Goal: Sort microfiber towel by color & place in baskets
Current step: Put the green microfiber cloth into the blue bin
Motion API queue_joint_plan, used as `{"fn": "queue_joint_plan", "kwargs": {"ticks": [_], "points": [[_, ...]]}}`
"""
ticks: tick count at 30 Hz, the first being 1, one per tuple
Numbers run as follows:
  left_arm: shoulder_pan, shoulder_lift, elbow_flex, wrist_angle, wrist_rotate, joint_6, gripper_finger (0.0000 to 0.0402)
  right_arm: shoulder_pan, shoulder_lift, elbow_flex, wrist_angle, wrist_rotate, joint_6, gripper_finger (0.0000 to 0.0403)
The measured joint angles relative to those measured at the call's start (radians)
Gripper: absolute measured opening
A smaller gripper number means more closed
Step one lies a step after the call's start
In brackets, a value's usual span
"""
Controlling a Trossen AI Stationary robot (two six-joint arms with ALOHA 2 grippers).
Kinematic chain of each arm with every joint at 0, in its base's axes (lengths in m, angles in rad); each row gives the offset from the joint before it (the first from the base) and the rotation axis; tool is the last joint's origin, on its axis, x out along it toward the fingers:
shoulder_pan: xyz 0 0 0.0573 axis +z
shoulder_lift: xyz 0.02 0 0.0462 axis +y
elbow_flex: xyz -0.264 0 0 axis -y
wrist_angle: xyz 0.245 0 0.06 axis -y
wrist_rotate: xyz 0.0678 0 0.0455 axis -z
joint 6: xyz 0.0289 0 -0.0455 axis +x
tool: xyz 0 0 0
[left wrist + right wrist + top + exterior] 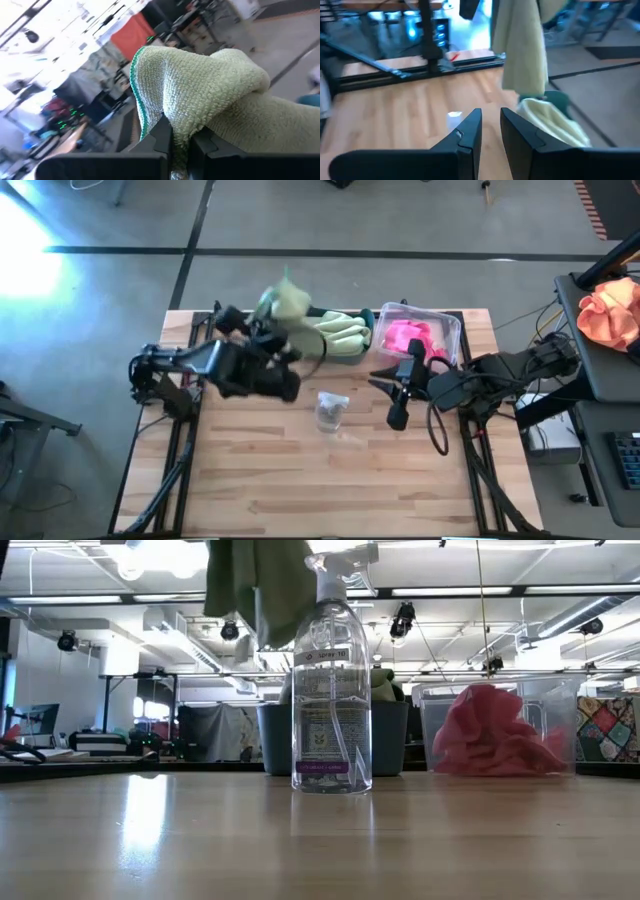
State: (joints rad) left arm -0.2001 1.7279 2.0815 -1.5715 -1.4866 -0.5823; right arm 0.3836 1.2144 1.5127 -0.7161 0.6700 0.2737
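Next, my left gripper swings back over the basket [345, 334] and tilts down before it lets go of the towel, because the sage green towel [288, 302] hangs past the end of the dark teal basket.
My left gripper [272, 320] is raised over the far left part of the table and is shut on a sage green towel [287, 302], beside the left end of the dark teal basket [368, 340]. That basket holds more green towels [343, 332]. In the low view the held towel [258, 580] hangs high above the table. The clear basket [452, 328] to the right holds pink towels [408, 337]. My right gripper [390, 390] hovers just in front of the clear basket, empty, its fingers [470, 125] a narrow gap apart. My left gripper pinches the green towel between its two fingers [162, 132], on a bunched fold [180, 127] of several layers. A hemmed edge [135, 75] and the rest of the cloth bulge out past the fingertips. The towel is lifted clear and hangs slack below the gripper [258, 580].
A clear spray bottle [330, 410] stands upright mid-table, between the two grippers and in front of the baskets [332, 680]. An orange cloth bundle [610, 310] lies on a side stand off the table's right. The near half of the wooden table [330, 490] is bare.
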Motion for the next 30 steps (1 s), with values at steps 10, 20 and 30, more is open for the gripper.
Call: {"fn": "queue_joint_plan", "kwargs": {"ticks": [10, 20, 30], "points": [[0.143, -0.001, 0.071, 0.004, 0.035, 0.107, 0.0008, -0.028, 0.006, 0.0, 0.0, 0.064, -0.008, 0.0063], [0.15, 0.004, -0.02, 0.045, 0.014, 0.104, 0.0009, -0.031, 0.008, 0.0, -0.002, 0.065, -0.059, 0.0063], [0.174, 0.005, -0.021, 0.146, -0.033, 0.112, 0.0009, -0.031, 0.003, 0.0, -0.004, 0.064, -0.118, 0.0063]]}}
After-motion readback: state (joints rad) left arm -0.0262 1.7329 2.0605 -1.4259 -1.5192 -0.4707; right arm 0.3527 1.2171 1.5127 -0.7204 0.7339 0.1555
